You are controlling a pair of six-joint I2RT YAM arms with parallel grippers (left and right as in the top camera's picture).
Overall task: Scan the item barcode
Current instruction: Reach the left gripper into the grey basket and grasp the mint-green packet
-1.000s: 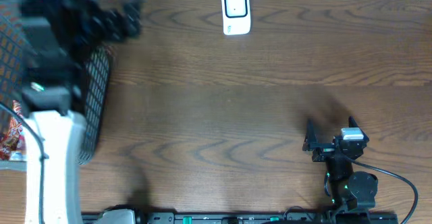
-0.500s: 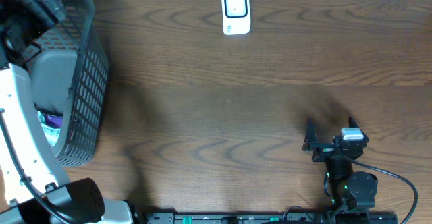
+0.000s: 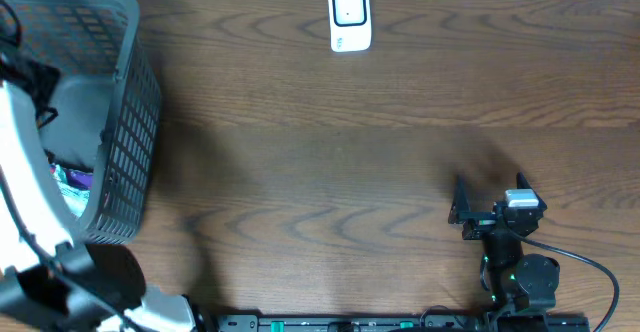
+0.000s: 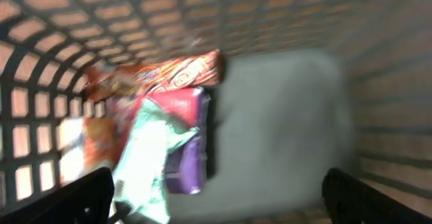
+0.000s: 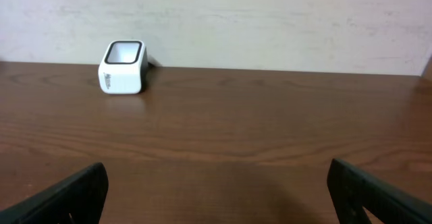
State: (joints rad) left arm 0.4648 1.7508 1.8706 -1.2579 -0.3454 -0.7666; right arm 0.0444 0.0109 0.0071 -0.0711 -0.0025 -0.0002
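Note:
My left gripper should keep moving down, fingers open, to the mint-white packet lying uncovered (image 4: 156, 131) on the purple packet, and close around the mint-white packet's middle (image 4: 145, 158).
My left gripper (image 4: 219, 209) hangs open inside a dark mesh basket (image 3: 135, 122), nothing between its fingers. Below it, against the basket's left wall (image 4: 40, 102), lie an orange-red packet (image 4: 162, 75), a purple packet (image 4: 182, 140) and a mint-white packet (image 4: 148, 163); no barcode shows. In the overhead view my white left arm (image 3: 25, 192) covers that gripper. The white scanner (image 3: 349, 17) stands at the table's far edge, also in the right wrist view as the scanner (image 5: 123, 67). My right gripper (image 3: 470, 207) rests open and empty near the front right, low over the table (image 5: 216, 197).
The basket stands at the table's far left, its grey floor (image 4: 283, 129) bare on the right half. Brown wooden tabletop (image 3: 330, 172) stretches between basket, scanner and right arm. A pale wall (image 5: 270, 21) rises behind the scanner.
My left arm has swung off the basket's top toward the left edge, uncovering the basket; its gripper now hangs inside. The right arm has not moved.

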